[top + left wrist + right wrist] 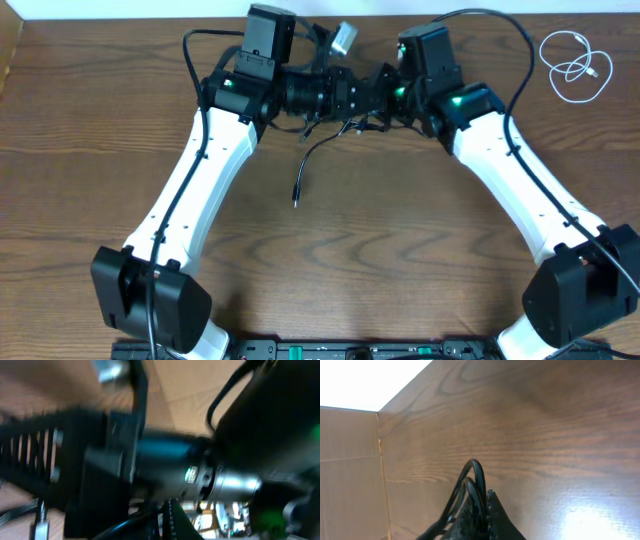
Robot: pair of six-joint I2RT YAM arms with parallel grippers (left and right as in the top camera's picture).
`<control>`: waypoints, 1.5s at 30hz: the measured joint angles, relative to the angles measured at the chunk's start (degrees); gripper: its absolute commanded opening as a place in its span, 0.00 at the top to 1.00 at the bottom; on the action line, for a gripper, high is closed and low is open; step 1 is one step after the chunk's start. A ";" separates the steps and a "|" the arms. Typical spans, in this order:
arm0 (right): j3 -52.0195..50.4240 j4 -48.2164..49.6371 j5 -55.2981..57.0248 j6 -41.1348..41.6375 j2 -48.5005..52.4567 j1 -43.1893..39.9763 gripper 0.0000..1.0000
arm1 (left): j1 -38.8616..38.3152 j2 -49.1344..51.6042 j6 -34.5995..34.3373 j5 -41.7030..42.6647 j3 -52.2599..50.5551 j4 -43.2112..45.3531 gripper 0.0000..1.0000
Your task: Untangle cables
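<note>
Doubled loops of black cable (474, 466) are pinched in my right gripper close against my left gripper, so it should open, back off and take a single piece of cable from the bundle.
A thin white cable (575, 65) lies coiled at the table's far right corner, apart from both arms. My left gripper (350, 100) and right gripper (373, 97) meet tip to tip at the far middle, around a bundle of thin black cables (312, 150). One black strand hangs down to a small plug end (296, 200) on the table. In the right wrist view my right gripper (485, 510) is shut on loops of black cable (475, 477). The left wrist view is blurred; my left gripper (170, 520) looks shut, with a black cable (125, 525) beside it.
A silver plug-like piece (343, 38) sticks up behind the grippers, also in the left wrist view (110, 370). Thick black cords (190, 55) run from the arms. The table (400, 240) is brown wood; a cardboard wall (350, 470) stands at its left edge.
</note>
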 measured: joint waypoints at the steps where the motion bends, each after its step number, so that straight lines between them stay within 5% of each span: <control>1: 0.00 -0.37 -0.24 0.22 0.02 0.09 0.98 | 0.04 0.00 -2.08 -0.22 0.00 1.64 0.93; 5: 0.00 -3.67 -2.62 -0.04 0.02 -0.46 0.82 | 0.81 0.00 -7.72 -3.19 0.00 4.46 0.93; 7: 0.00 -4.50 -4.94 -1.29 0.13 -0.98 0.60 | 1.40 0.00 -9.73 -5.03 0.00 4.92 0.93; 9: 0.00 -4.52 -7.34 -3.48 0.22 -1.49 0.50 | 2.19 0.00 -11.28 -6.49 0.00 4.96 0.93; 17: -0.11 -8.70 -18.36 -14.36 0.33 -3.56 0.19 | 3.17 -0.07 -13.07 -9.27 0.00 5.22 0.93; 27: -0.11 -9.70 -14.05 -22.03 0.33 -10.45 0.06 | 3.28 -0.04 -11.15 -12.09 0.02 -4.35 0.93; 40: -0.11 -18.34 -3.58 -32.26 0.33 -12.00 0.10 | 3.06 -0.04 -0.70 -17.35 0.02 -15.08 0.93; 45: -0.11 -19.74 -1.97 -33.18 0.33 -12.13 0.11 | 1.42 -0.04 2.40 -28.26 0.02 -20.94 0.92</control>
